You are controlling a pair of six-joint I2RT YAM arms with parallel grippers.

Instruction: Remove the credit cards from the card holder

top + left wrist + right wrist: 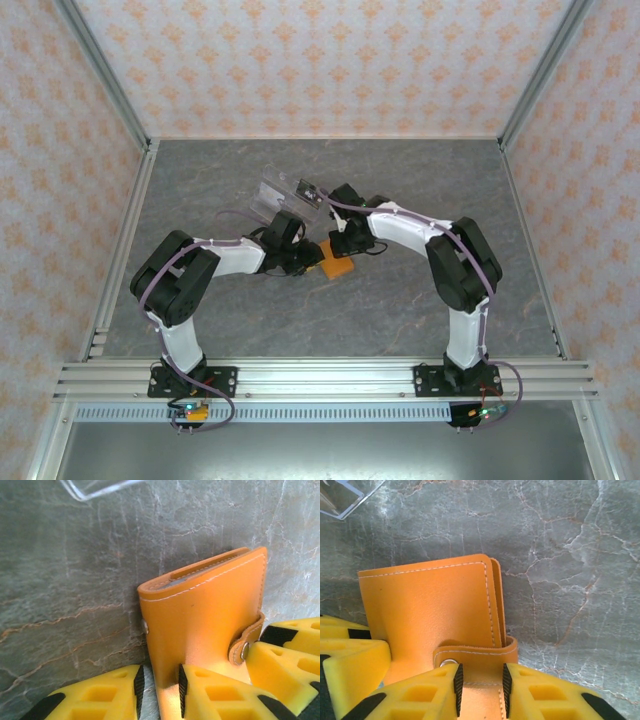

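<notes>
My left gripper is loose around the card holder's folded edge (153, 661). It should clamp that edge again while my right gripper pulls the snapped strap (479, 661) open.
The card holder (337, 269) is an orange folded wallet lying in the middle of the table, its strap (480, 652) snapped shut. Both grippers meet over it. My left gripper (160, 674) is slightly open around the wallet's left edge (150, 645), and bare table shows between that edge and the left pad (139, 685). My right gripper (481, 674) is slightly open over the strap, one pad on each side and neither pressing it. The credit cards are hidden inside the closed holder; just a grey sliver (200, 574) shows in its top slit.
A clear plastic piece (272, 196) lies just behind the grippers, with a small dark-and-pale flat thing (308, 188) at its right end, too small to identify. Patterned walls and metal rails (120, 250) enclose the grey marbled table (430, 180).
</notes>
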